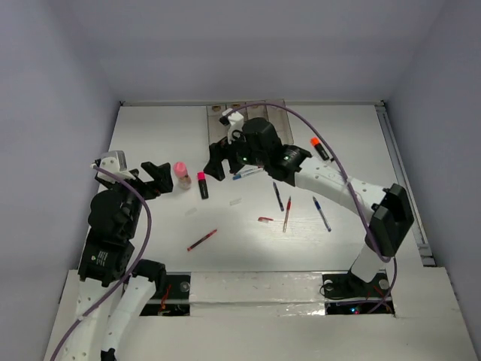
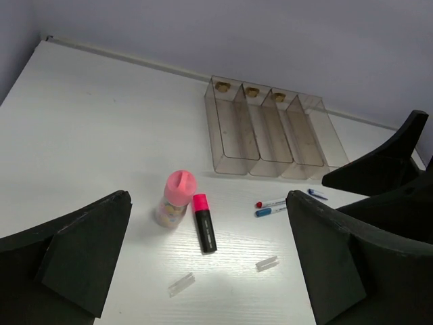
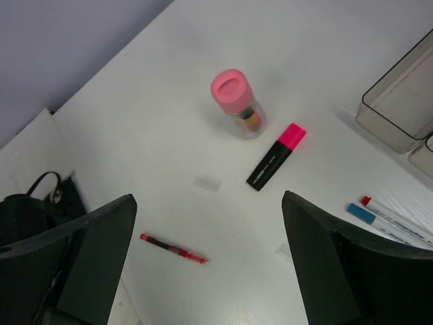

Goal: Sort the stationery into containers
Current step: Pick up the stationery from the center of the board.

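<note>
The clear bottle's pink cap [image 1: 179,169] sticks up clear above the highlighter, so the robot's right gripper should keep heading toward it until the gripper's open fingers close around the cap.
The four joined clear bins [image 1: 215,126] stand at the back centre and look empty in the left wrist view [image 2: 270,128]. A pink-capped clear bottle [image 1: 181,174] stands upright next to a black highlighter with a pink cap [image 1: 202,185]. My left gripper [image 1: 155,177] is open and empty, just left of the bottle [image 2: 176,198] and highlighter [image 2: 203,223]. My right gripper [image 1: 217,161] is open and empty, raised in front of the bins, right of the highlighter [image 3: 276,156]. Two white markers [image 1: 248,173] lie under the right arm. A red pen [image 1: 201,240] lies nearer the front.
An orange-capped highlighter [image 1: 319,147] lies at the back right. Blue pens [image 1: 278,197] [image 1: 322,213] and a red pen [image 1: 287,213] lie right of centre. Small clear caps [image 2: 181,284] [image 2: 266,263] lie on the table. Purple cables arch over both arms.
</note>
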Robot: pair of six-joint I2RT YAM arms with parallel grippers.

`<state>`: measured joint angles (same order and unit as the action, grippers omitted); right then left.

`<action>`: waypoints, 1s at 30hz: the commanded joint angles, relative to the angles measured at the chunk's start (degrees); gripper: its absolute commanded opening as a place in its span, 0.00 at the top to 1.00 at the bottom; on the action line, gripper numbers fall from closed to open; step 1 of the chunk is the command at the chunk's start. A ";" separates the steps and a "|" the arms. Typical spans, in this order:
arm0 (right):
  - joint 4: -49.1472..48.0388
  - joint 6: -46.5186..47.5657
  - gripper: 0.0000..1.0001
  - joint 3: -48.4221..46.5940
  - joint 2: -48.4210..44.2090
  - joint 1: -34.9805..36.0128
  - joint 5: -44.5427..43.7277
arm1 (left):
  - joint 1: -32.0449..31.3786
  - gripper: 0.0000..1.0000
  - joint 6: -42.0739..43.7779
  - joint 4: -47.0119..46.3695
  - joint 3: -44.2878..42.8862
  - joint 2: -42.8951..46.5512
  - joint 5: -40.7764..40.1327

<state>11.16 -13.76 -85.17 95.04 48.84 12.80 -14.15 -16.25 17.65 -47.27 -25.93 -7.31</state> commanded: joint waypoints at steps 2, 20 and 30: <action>1.05 3.12 0.06 -7.89 5.23 0.64 -4.80 | -0.17 0.01 0.87 -1.65 -0.90 -0.26 -4.72; 8.96 8.48 0.04 -32.50 30.63 5.13 -10.33 | -2.02 0.01 0.34 -5.52 4.73 6.60 -12.11; 8.18 10.59 0.04 -40.43 39.69 6.36 -8.84 | -3.07 0.01 0.69 -6.22 4.99 5.19 -10.97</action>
<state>20.60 -5.13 -121.86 134.10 54.11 3.84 -16.80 -15.94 14.79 -42.74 -19.99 -18.39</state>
